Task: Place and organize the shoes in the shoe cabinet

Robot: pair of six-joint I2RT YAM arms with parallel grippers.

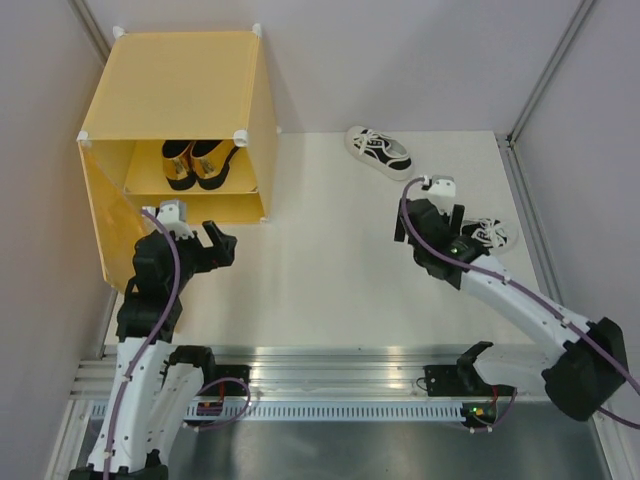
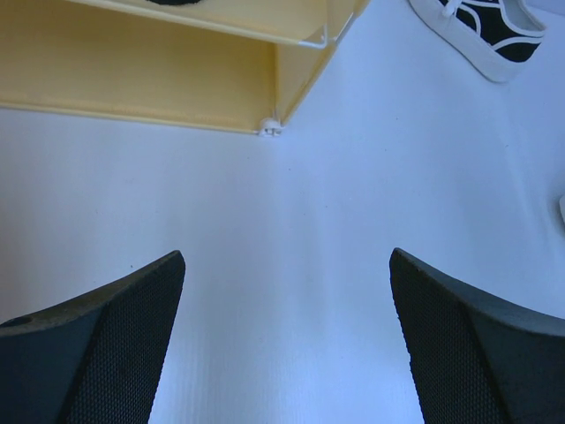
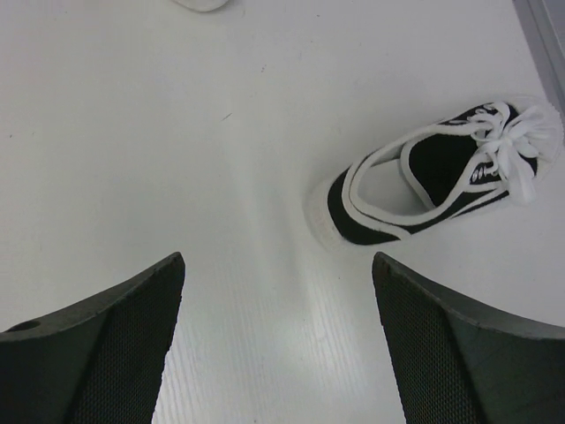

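The back sneaker (image 1: 378, 151) is far away from my left gripper, so my right gripper needs to grab its heel (image 1: 401, 164) and move the sneaker to the middle for my left gripper.
The yellow-orange shoe cabinet (image 1: 170, 85) stands at the back left with its door swung open. Two gold loafers (image 1: 196, 162) sit side by side on its inner shelf. One white sneaker with black trim (image 1: 379, 151) lies at the back middle of the table; it also shows in the left wrist view (image 2: 490, 31). The other sneaker (image 1: 490, 235) lies at the right, next to my right gripper (image 1: 430, 215); in the right wrist view it (image 3: 441, 177) lies ahead and right of the open, empty jaws. My left gripper (image 1: 215, 245) is open and empty just in front of the cabinet (image 2: 159, 71).
The open cabinet door (image 1: 105, 215) stands along the left wall beside my left arm. A metal frame post (image 1: 545, 70) rises at the back right. The table's aluminium rail (image 1: 320, 375) runs along the near edge.
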